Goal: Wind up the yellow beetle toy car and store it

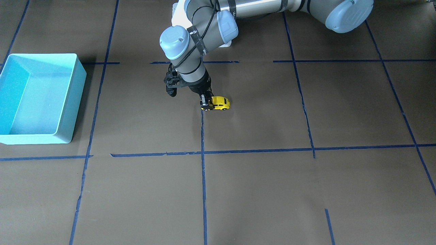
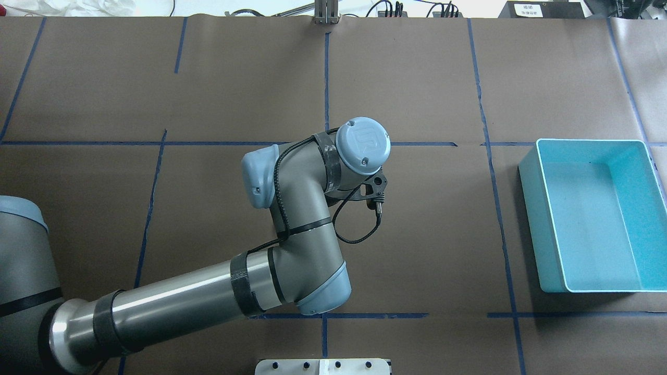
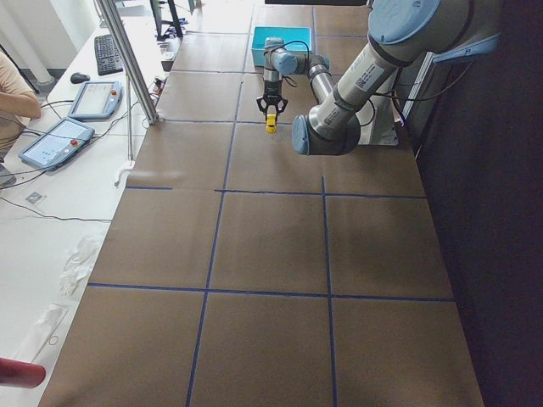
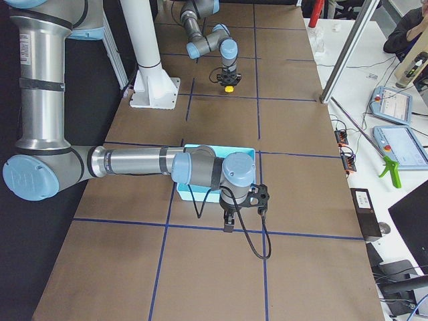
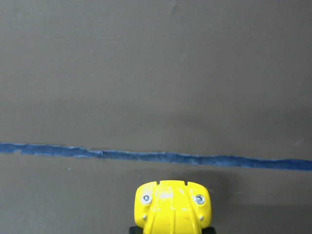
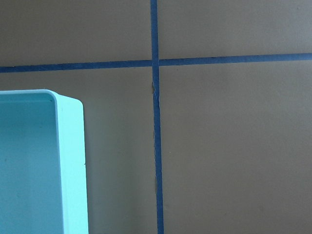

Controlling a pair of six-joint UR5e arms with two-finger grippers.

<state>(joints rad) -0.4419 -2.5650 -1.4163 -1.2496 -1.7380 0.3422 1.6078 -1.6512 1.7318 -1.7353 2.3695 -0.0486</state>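
Next, I straighten my left gripper above the blue tape line (image 1: 202, 114), because it is leaning over the yellow beetle toy car (image 1: 221, 102). Then I will pull the car back.
The yellow beetle toy car (image 1: 219, 103) is near the table's middle, beside a blue tape line. My left gripper (image 1: 205, 101) points down at a slant and is shut on one end of the car. I cannot tell whether its wheels touch the paper. The left wrist view shows the car's rounded yellow end (image 5: 171, 208) at the bottom edge; the black fingertips just show there on both sides of it. In the overhead view my left wrist (image 2: 362, 146) hides the car. My right gripper (image 4: 227, 226) hangs beside the turquoise bin (image 4: 242, 152). I cannot tell whether it is open or shut.
The turquoise bin (image 2: 552, 219) stands empty on my right side of the table; its corner shows in the right wrist view (image 6: 73, 161). Blue tape lines (image 5: 146, 156) cross the brown paper. Operators and tablets are at the white desk along the table's long side (image 4: 394, 107).
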